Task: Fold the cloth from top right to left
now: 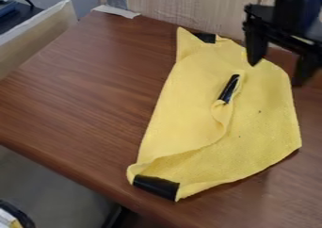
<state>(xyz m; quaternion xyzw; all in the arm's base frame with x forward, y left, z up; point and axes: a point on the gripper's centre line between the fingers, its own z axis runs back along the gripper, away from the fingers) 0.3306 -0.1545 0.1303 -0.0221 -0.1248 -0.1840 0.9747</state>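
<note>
The cloth's outer edge will fold over and cover the curled flap when I carry it across, because the yellow cloth lies wide and limp beyond the flap.
The black gripper [279,67] hangs at the upper right with its two fingers spread wide and nothing between them. Its left fingertip is over the upper right part of the yellow cloth [182,104], and its right one is beside the cloth's right edge. The cloth lies partly folded, with a curled flap across its middle. Black patches mark the cloth at its top corner, on the flap near the centre and at its bottom left corner. Whether the fingers touch the cloth, I cannot tell.
The brown wooden table [82,90] extends left of the cloth, and its front edge runs diagonally down to the right. A pale wooden panel [182,5] stands behind it. At the upper left is a light board [37,36] beside a dark object.
</note>
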